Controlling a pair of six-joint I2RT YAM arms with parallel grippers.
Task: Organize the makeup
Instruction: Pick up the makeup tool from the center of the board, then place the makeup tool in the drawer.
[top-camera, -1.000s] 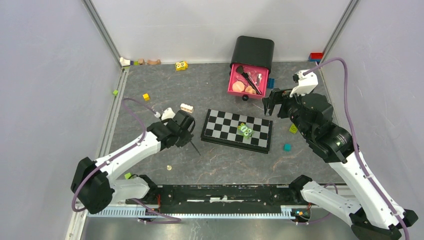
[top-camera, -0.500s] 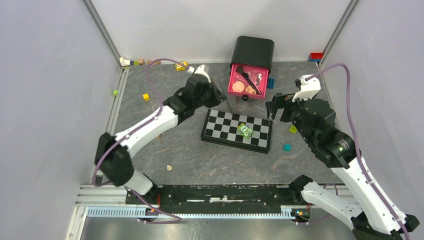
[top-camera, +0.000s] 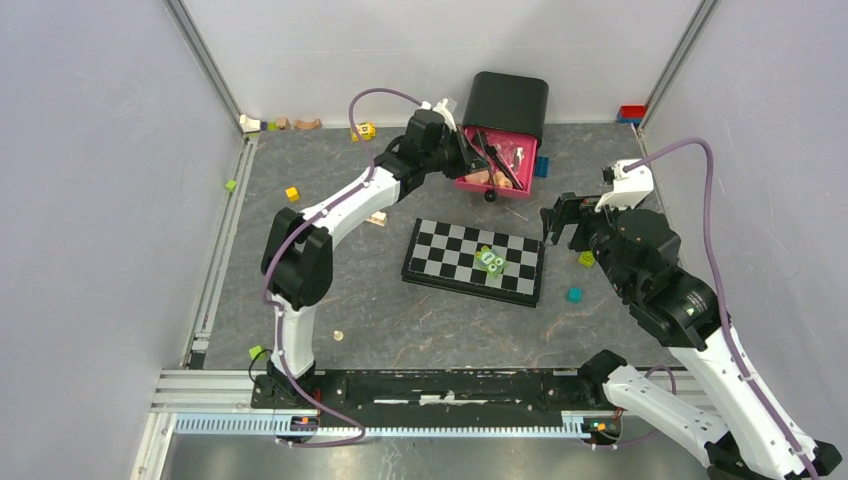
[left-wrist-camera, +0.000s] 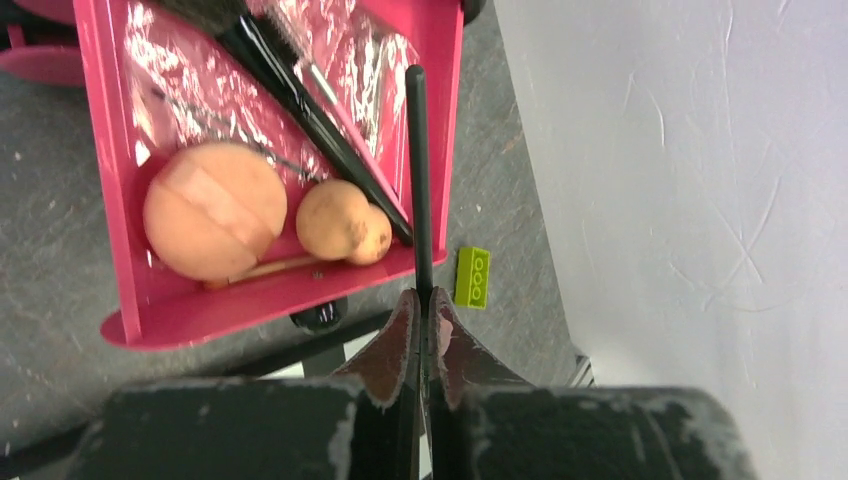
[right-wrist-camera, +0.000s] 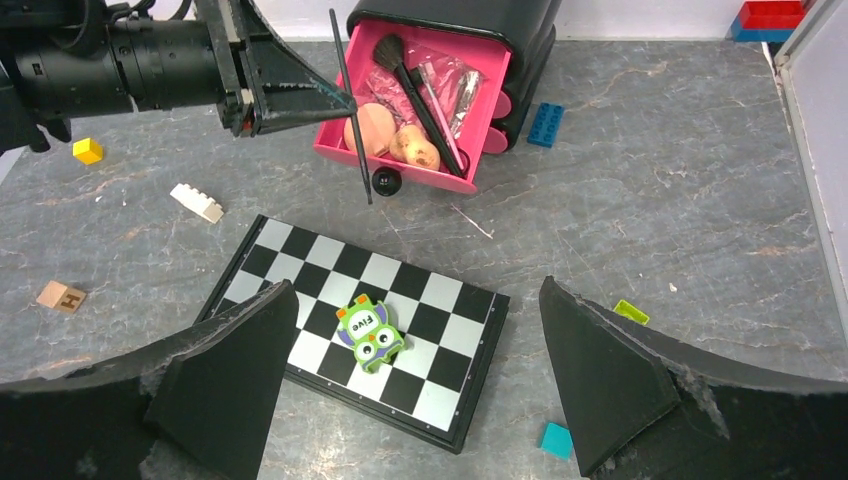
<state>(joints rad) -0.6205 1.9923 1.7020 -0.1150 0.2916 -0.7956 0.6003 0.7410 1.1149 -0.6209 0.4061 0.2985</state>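
My left gripper should go on moving the dark pencil (left-wrist-camera: 418, 170) in and down until the pencil is inside before it lets go. The pencil points lengthwise into the open pink drawer (top-camera: 512, 158).
My left gripper (left-wrist-camera: 422, 300) is shut on a thin dark pencil (left-wrist-camera: 418, 180), which it holds over the open pink drawer (left-wrist-camera: 112, 200). In the right wrist view the pencil (right-wrist-camera: 350, 110) slants down across the drawer's (right-wrist-camera: 430, 178) left corner. Inside lie a black long-handled brush (left-wrist-camera: 300, 110), a round peach puff (left-wrist-camera: 213, 210), a smaller peach sponge (left-wrist-camera: 340, 220) and clear wrapping. From above, the left gripper (top-camera: 468, 150) reaches to the drawer (top-camera: 530, 165) at the back. My right gripper (right-wrist-camera: 415, 283) hangs open and holds nothing; from above this gripper (top-camera: 560, 218) is just off the board's right end.
The chequered board (top-camera: 450, 255) lies mid-table with a green owl toy (top-camera: 490, 260) on it. A black organiser box (top-camera: 507, 100) houses the drawer. Small toy blocks lie scattered: a blue brick (right-wrist-camera: 546, 124), a teal cube (right-wrist-camera: 555, 440), a lime brick (left-wrist-camera: 472, 277) and a white brick (right-wrist-camera: 196, 202).
My left arm has swung from the near left of the table up to the pink drawer, carrying the pencil. The right gripper has drifted slightly right and stayed open.
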